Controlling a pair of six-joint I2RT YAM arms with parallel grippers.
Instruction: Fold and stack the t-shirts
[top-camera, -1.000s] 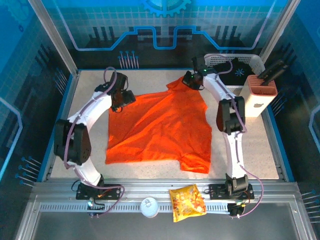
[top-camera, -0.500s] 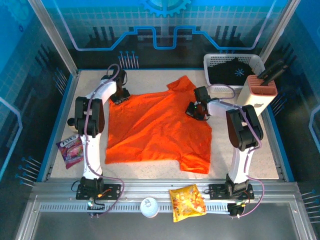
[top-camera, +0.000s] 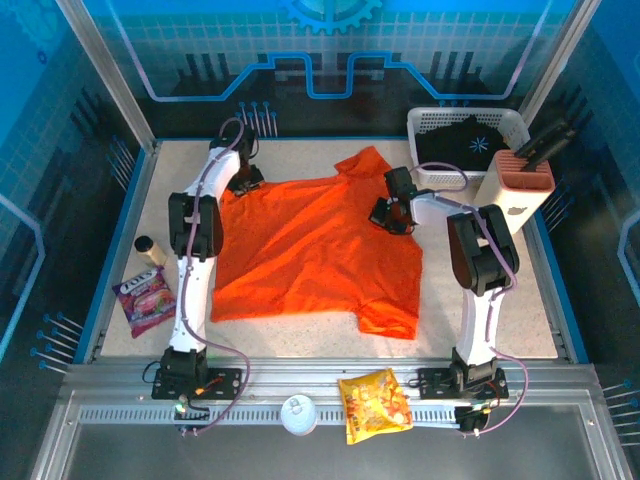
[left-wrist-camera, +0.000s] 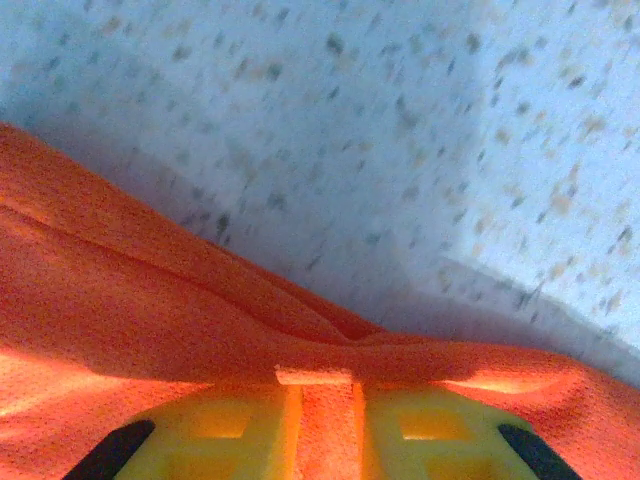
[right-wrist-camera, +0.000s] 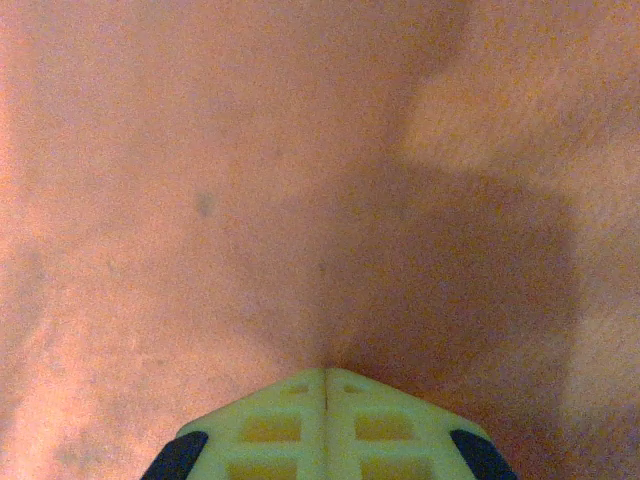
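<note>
The robot's right gripper has its closed fingers resting empty against the flat orange t-shirt (right-wrist-camera: 325, 340), so it should lift, open and pinch up a fold before it folds the t-shirt.
The orange t-shirt (top-camera: 310, 250) lies spread over the middle of the table, its sleeve pointing to the far side. My left gripper (top-camera: 243, 182) sits at the shirt's far left corner. In the left wrist view, the left gripper (left-wrist-camera: 318, 400) is shut on a fold of the orange t-shirt (left-wrist-camera: 150, 300), lifted a little off the speckled table. My right gripper (top-camera: 390, 215) rests on the shirt's right part. In the right wrist view, the right gripper (right-wrist-camera: 325, 375) is shut, tips together against the orange t-shirt (right-wrist-camera: 250, 150). The black shirt (top-camera: 470, 145) lies in the white basket (top-camera: 425, 125).
A knife block (top-camera: 515, 190) stands at the right beside the basket. A purple snack pack (top-camera: 145, 298) and a small bottle (top-camera: 148, 250) lie on the left part of the table. A yellow snack bag (top-camera: 375, 400) and a white lid (top-camera: 298, 413) sit on the front rail.
My left gripper has closed on the shirt's far left corner. The right arm has come from the far sleeve near the basket down onto the shirt's right part. The shirt's left edge has shifted slightly.
</note>
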